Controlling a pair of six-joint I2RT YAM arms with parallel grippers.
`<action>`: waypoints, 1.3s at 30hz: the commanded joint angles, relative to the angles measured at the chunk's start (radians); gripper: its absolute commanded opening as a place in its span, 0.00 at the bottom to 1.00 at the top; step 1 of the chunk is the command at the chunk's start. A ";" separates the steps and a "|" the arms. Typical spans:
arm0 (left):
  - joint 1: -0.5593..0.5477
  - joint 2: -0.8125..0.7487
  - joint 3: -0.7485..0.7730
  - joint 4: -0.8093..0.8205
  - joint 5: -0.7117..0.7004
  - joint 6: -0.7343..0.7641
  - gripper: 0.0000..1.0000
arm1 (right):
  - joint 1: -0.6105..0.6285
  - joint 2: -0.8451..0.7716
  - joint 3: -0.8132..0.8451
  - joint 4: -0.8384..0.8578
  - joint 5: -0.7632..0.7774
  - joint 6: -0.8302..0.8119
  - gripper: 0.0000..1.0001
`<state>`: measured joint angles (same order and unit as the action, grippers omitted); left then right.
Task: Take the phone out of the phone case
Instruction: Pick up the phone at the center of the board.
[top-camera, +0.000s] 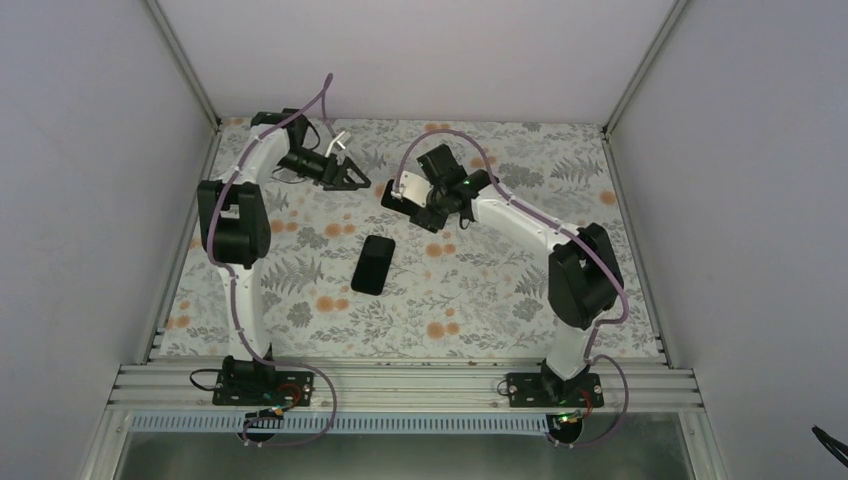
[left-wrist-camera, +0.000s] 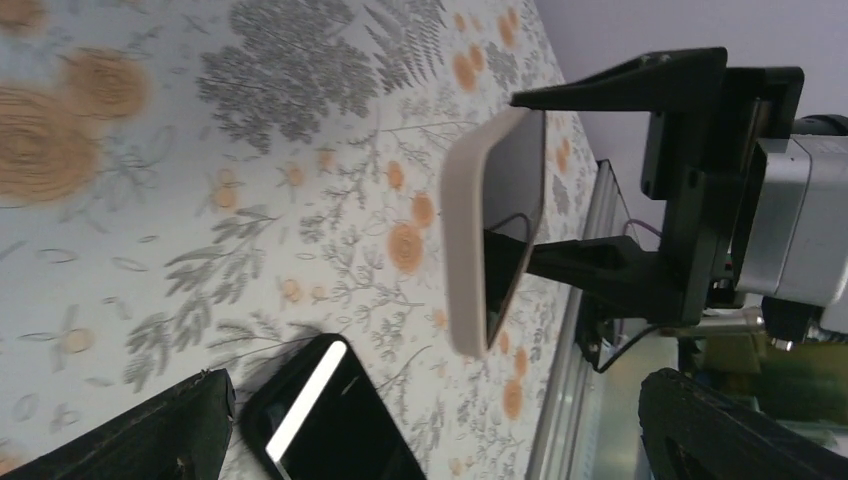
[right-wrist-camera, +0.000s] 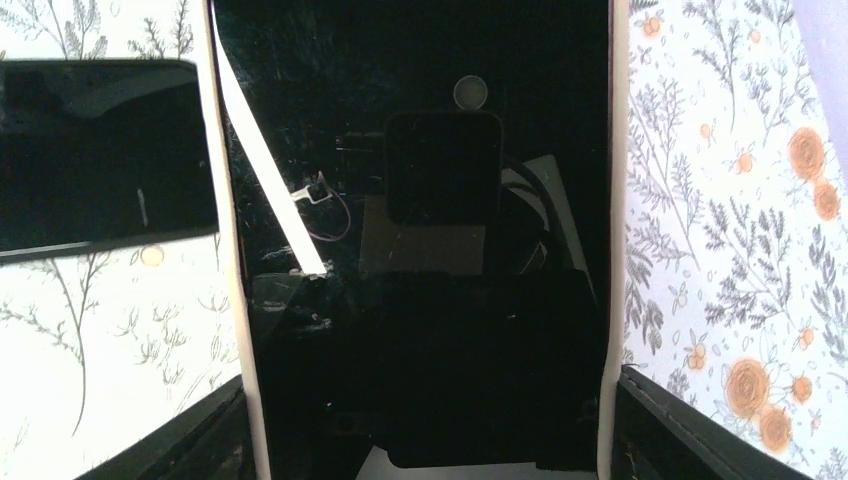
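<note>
My right gripper squeezes both long rims of the white phone case around the phone, so next my left gripper takes the case's loose end before my right gripper opens.
My right gripper is shut across the width of a white phone case and holds it above the table, tilted. A glossy black screen fills the case between its white rims and mirrors my wrist. The left wrist view shows the case edge-on between the right fingers. A separate black phone lies flat on the table's middle; it also shows in the left wrist view and the right wrist view. My left gripper is open and empty, left of the case.
The table has a floral cloth. A metal rail runs along the near edge, with white walls on three sides. Purple cables loop above both arms.
</note>
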<state>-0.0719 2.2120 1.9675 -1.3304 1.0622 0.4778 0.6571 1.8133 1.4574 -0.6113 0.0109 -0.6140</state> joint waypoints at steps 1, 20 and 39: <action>-0.038 0.012 -0.019 -0.027 0.071 -0.004 1.00 | 0.023 0.019 0.060 0.069 0.009 0.014 0.64; -0.100 0.021 -0.014 -0.027 0.091 0.001 0.68 | 0.081 0.092 0.153 0.057 0.015 0.014 0.64; -0.119 -0.117 -0.053 -0.027 0.003 0.185 0.02 | -0.039 0.003 0.119 -0.170 -0.338 -0.061 1.00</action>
<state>-0.1833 2.2169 1.9244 -1.3506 1.0832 0.5419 0.7082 1.8923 1.5764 -0.6689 -0.0921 -0.6247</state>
